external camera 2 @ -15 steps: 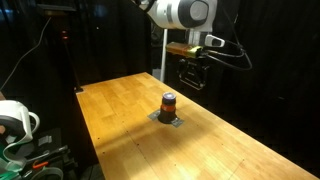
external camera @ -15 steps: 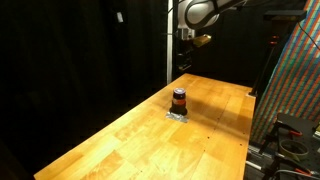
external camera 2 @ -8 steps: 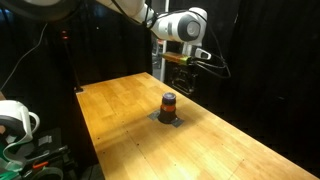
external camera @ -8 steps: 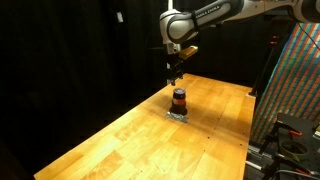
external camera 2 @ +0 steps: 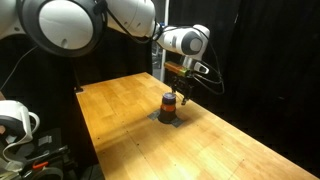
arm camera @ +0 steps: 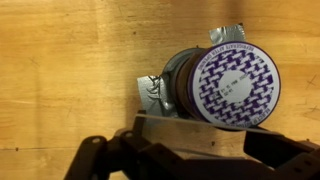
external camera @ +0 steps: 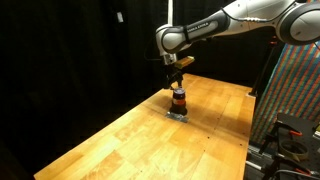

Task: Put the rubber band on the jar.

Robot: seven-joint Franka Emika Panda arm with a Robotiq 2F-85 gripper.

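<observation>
The jar's top is off-centre between the gripper's fingers, past the stretched rubber band [arm camera: 195, 122], so the robot's gripper should move over the jar's middle [arm camera: 236, 85] before it lowers the rubber band.
The jar [external camera: 178, 99] stands upright on a flat silvery-grey patch [external camera: 178, 114] on the wooden table [external camera: 130, 135]; it also shows in an exterior view [external camera 2: 170, 103]. In the wrist view the jar [arm camera: 238, 85] shows a purple-and-white patterned top and fills the upper right. My gripper [external camera: 176, 78] hovers just above and slightly beside the jar, also seen in an exterior view [external camera 2: 181, 88]. In the wrist view my gripper [arm camera: 200, 137] is open, its fingers [arm camera: 110, 152] spread wide. A thin grey strip [arm camera: 190, 124], apparently the rubber band, runs straight between them beside the jar.
Black curtains close off the back and one side. A colourful patterned panel [external camera: 296, 90] and cabling stand past one table edge. A white device [external camera 2: 14, 120] sits off another edge. The wooden top stretches wide towards the near end.
My arm has swung in from the far end of the table and come down. The gripper now hangs close above the jar. The jar has not moved.
</observation>
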